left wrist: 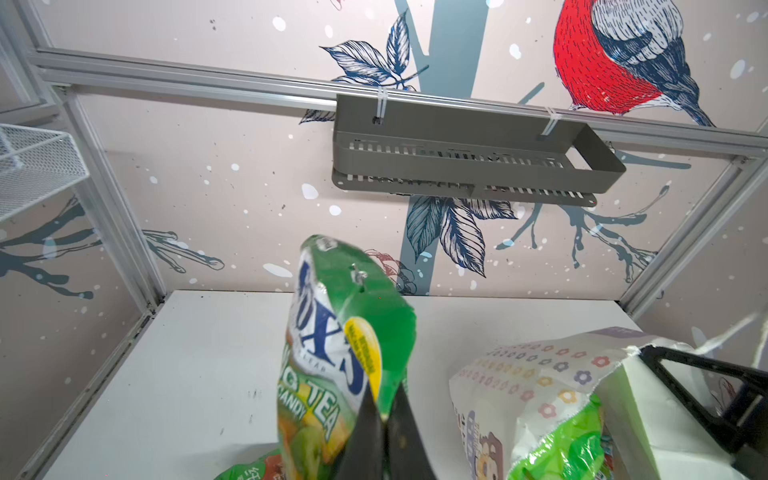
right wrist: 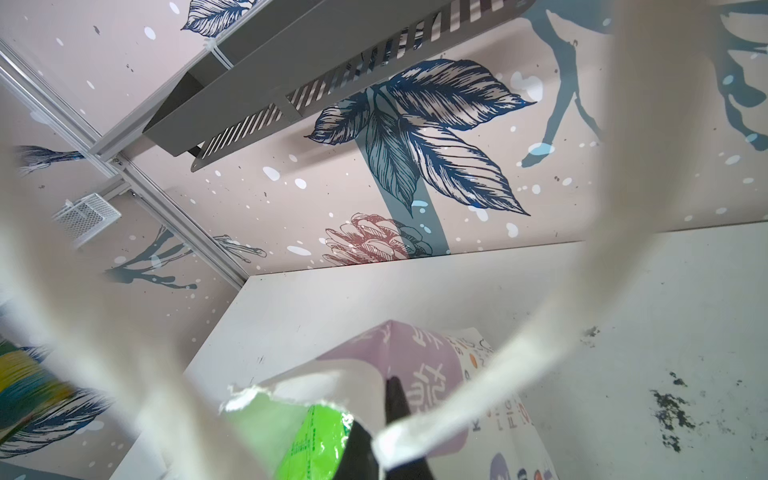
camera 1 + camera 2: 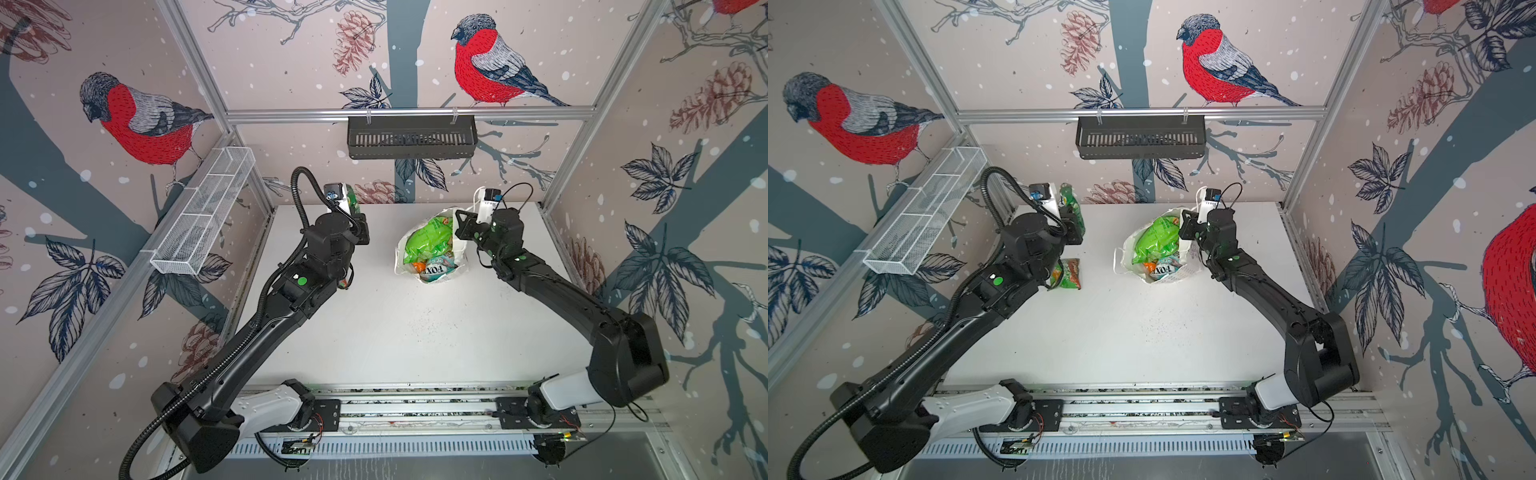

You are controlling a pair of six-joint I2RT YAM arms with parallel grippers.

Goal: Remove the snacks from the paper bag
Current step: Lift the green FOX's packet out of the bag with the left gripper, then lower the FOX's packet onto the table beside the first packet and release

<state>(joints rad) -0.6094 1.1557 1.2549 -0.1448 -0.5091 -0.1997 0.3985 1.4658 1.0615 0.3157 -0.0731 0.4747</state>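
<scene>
I keep lowering the green candy packet point(image 3: 1072, 209) with my left gripper until the packet rests next to the other green packet point(image 3: 1070, 274), because it is clear of the white paper bag.
The white paper bag point(image 3: 400, 259) point(image 3: 1124, 259) lies open at the middle back of the table. Bright green snacks point(image 3: 428, 241) point(image 3: 1156, 239), a teal one point(image 3: 440, 270) and an orange one fill it. My right gripper point(image 3: 460, 226) point(image 2: 380, 415) is shut on the bag's point(image 2: 419, 357) torn upper edge, one finger inside and one outside. My left gripper point(image 1: 384, 415) point(image 3: 1073, 216) is shut on a corner of a green candy packet point(image 1: 332, 332) point(image 3: 351, 199), which it holds up above the table's left back. Another green packet point(image 3: 1069, 274) point(image 1: 249, 471) lies on the table under the left arm.
A black slotted shelf point(image 3: 411, 137) hangs on the back wall. A white mesh basket point(image 3: 203, 212) hangs on the left wall. The bag's white cord handles point(image 2: 498, 374) hang loose right in front of the right wrist camera. The arm bases sit on a rail point(image 3: 415, 409) along the table's front edge.
</scene>
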